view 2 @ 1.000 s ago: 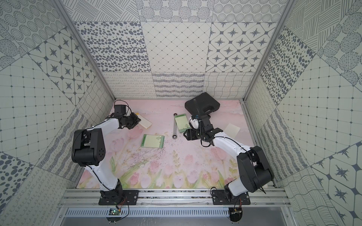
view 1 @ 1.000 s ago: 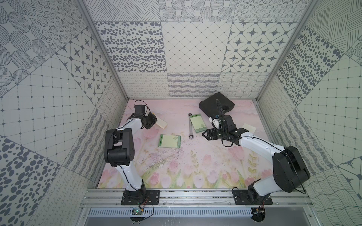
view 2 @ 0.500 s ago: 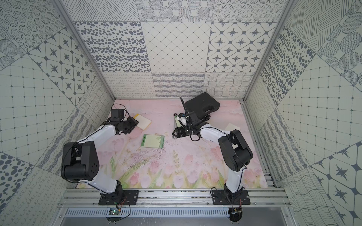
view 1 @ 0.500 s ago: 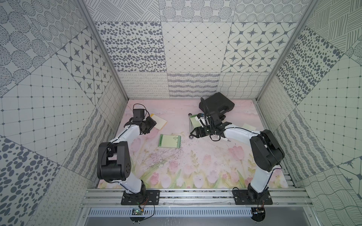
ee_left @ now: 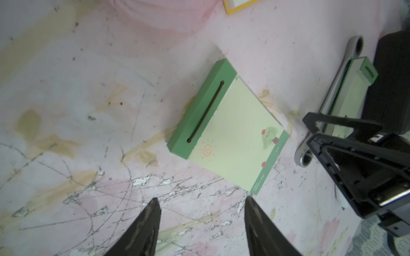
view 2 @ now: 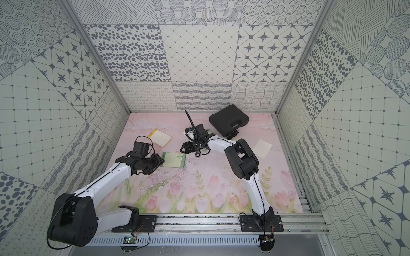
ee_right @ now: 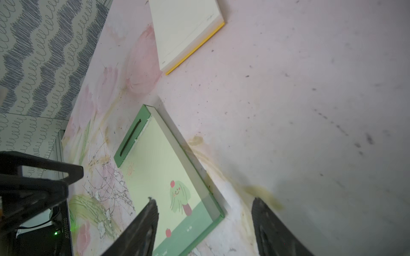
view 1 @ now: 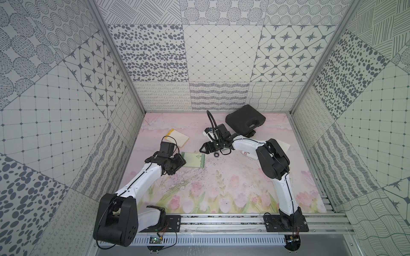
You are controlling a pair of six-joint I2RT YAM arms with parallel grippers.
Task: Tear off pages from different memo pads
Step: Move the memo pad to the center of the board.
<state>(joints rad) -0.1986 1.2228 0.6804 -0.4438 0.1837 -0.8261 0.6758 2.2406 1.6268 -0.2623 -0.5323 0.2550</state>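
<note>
The robot's right gripper should next help turn the whole memo pad from its loose end (view 1: 202,156), because the left gripper is standing by the green memo pad's bound end (view 1: 183,156).
A pale green memo pad (view 1: 192,160) (view 2: 173,160) with dark green end bands lies flat mid-table. My left gripper (view 1: 182,160) (ee_left: 202,201) stands open at its left end, with bare table between the fingers. My right gripper (view 1: 202,150) (ee_right: 203,201) hovers open over the pad's (ee_right: 164,177) right corner, holding nothing. A cream memo pad (view 1: 178,138) (ee_right: 184,31) with a yellow band lies behind, to the left. A second green pad (view 2: 208,132) (ee_left: 346,93) shows partly under my right wrist. One loose cream page (view 2: 263,148) lies at the right.
A black plastic case (view 1: 245,120) sits at the back, right of centre. A metal wrench (view 1: 216,155) (ee_left: 352,51) lies beside the second green pad, just right of my right gripper. Patterned walls close in the table on three sides.
My left gripper has opened and moved from the cream pad forward to the middle green pad. My right arm has swung left from the far green pad to the middle pad's right end.
</note>
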